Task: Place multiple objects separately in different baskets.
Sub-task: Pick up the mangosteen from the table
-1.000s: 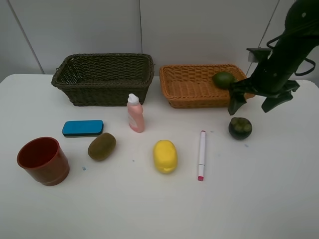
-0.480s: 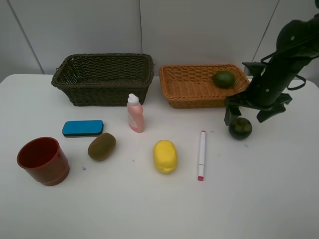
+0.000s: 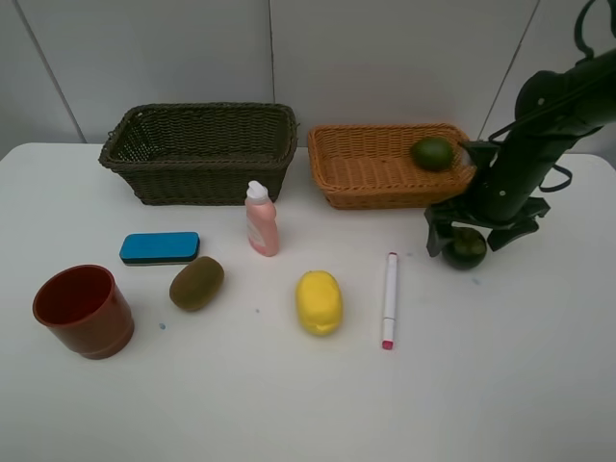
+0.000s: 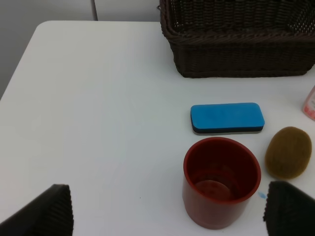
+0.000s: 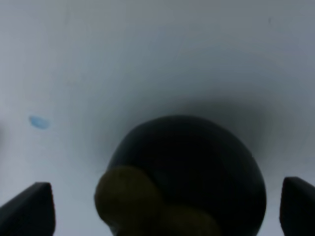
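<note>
The dark mangosteen (image 3: pixel 465 249) has a smooth round side (image 5: pixel 197 157). It will therefore roll across the orange-tan basket when I let go of it next to the green lime.
My right gripper (image 3: pixel 469 237) is open and low over the table, its fingers on either side of the dark mangosteen (image 3: pixel 466 253). In the right wrist view the mangosteen (image 5: pixel 197 162) sits between the open fingertips (image 5: pixel 29 209). The green lime (image 3: pixel 432 152) lies in the orange-tan basket (image 3: pixel 371 183). The dark olive basket (image 3: pixel 197 144) holds nothing I can see. On the table are the white pen (image 3: pixel 390 298), lemon (image 3: pixel 319 301), pink bottle (image 3: pixel 261 220), kiwi (image 3: pixel 196 282), blue eraser (image 3: pixel 160 247) and red-brown cup (image 3: pixel 84 310). My left gripper (image 4: pixel 170 214) is open off to the left of the cup (image 4: pixel 221 182), out of the fixed camera's view.
The white table (image 3: pixel 289 404) ends at a grey wall behind the baskets. The right arm (image 3: pixel 539 115) reaches in from the back right, beside the orange basket's right end. A small blue speck (image 5: pixel 38 122) marks the table near the mangosteen.
My right gripper has come straight down, and its open fingers now straddle the mangosteen. Nothing else has moved.
</note>
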You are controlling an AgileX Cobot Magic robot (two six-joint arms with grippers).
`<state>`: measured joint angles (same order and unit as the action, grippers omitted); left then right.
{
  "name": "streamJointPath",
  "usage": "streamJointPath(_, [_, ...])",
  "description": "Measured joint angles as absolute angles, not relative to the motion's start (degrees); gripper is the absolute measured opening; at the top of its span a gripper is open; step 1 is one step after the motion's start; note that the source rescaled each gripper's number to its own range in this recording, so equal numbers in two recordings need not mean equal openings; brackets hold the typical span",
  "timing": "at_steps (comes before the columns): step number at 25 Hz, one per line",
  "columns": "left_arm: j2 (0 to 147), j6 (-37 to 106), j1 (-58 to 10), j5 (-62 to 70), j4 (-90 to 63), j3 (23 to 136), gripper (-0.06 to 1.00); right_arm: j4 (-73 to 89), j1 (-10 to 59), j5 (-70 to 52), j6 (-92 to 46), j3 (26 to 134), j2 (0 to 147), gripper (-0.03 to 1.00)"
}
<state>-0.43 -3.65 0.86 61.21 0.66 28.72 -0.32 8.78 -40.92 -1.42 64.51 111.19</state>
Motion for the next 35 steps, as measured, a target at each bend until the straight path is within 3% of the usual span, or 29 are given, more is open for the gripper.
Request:
streamJointPath(18, [-0.4, -3.6, 0.9, 61.2, 0.7, 28.7, 1.00, -0.4, 8.8, -38.6, -1.4, 64.5, 113.6, 0.99])
streamJointPath(20, [-0.4, -3.6, 0.9, 61.2, 0.7, 28.7, 1.00, -0.4, 8.8, -38.5, -1.4, 64.5, 113.6, 0.90])
streamJointPath(22, [-0.4, -3.6, 0.9, 61.2, 0.7, 28.7, 1.00, -0.4, 8.8, -38.5, -1.4, 64.5, 113.6, 0.67])
streamJointPath(23, [-0.4, -3.6, 0.9, 61.2, 0.7, 28.7, 1.00, -0.4, 8.8, -38.5, -1.4, 64.5, 113.6, 0.63])
streamJointPath(35, [-0.4, -3.6, 0.9, 61.2, 0.7, 28.7, 1.00, -0.4, 8.8, -38.5, -1.4, 64.5, 113.6, 0.63])
